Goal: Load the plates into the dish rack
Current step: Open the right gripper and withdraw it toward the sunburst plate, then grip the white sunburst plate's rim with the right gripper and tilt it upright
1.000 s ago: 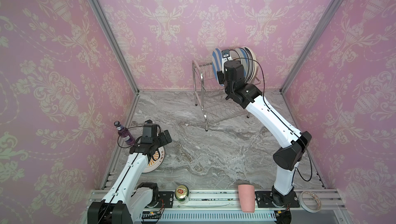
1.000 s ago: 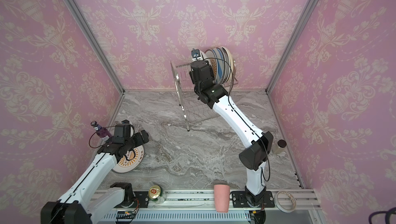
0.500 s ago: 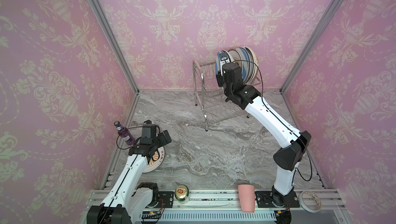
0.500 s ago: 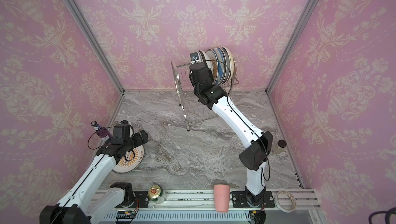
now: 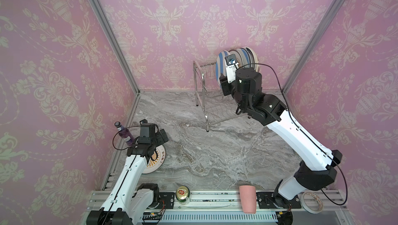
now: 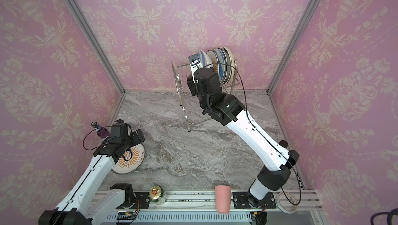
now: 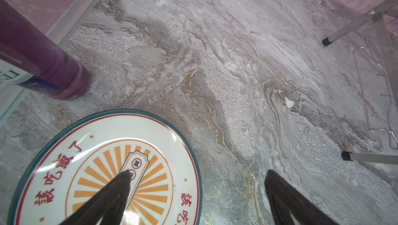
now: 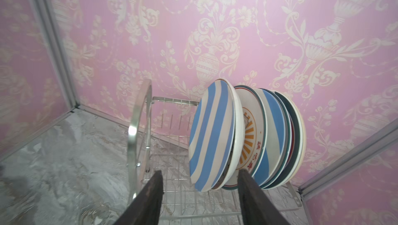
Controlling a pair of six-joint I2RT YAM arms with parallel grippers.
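Observation:
The striped plate (image 5: pixel 219 64) is standing on its edge in the rack, so the robot's right gripper should keep going toward the flat orange-sunburst plate and close on its open rim (image 6: pixel 143 154).
The dish rack (image 5: pixel 201 96) (image 6: pixel 183 105) stands at the back of the table. Several plates stand on edge in its upper tier. The front one is a blue-white striped plate (image 8: pixel 211 135) (image 5: pixel 220 66), with a white plate right behind it, then an orange-sunburst plate. My right gripper (image 8: pixel 200 171) (image 5: pixel 224 83) is open just in front of the striped plate, a finger on each side and neither touching it. Another orange-sunburst plate (image 7: pixel 86 148) (image 5: pixel 159 159) (image 6: pixel 133 159) lies flat at the front left. My left gripper (image 7: pixel 198 172) (image 5: pixel 160 136) hangs open over its edge: one finger is above the plate's centre, the other is above bare table.
A purple bottle (image 5: pixel 125 134) (image 7: pixel 43 62) stands by the left wall, close to the flat plate. On the front rail are a can (image 5: pixel 183 194), a pink cup (image 5: pixel 247 199) and a tape roll (image 5: pixel 312 202). The rack's lower tier (image 8: pixel 193 202) holds nothing.
My right gripper has opened and let go of the striped plate, which now stands in the rack. The left arm has hardly moved.

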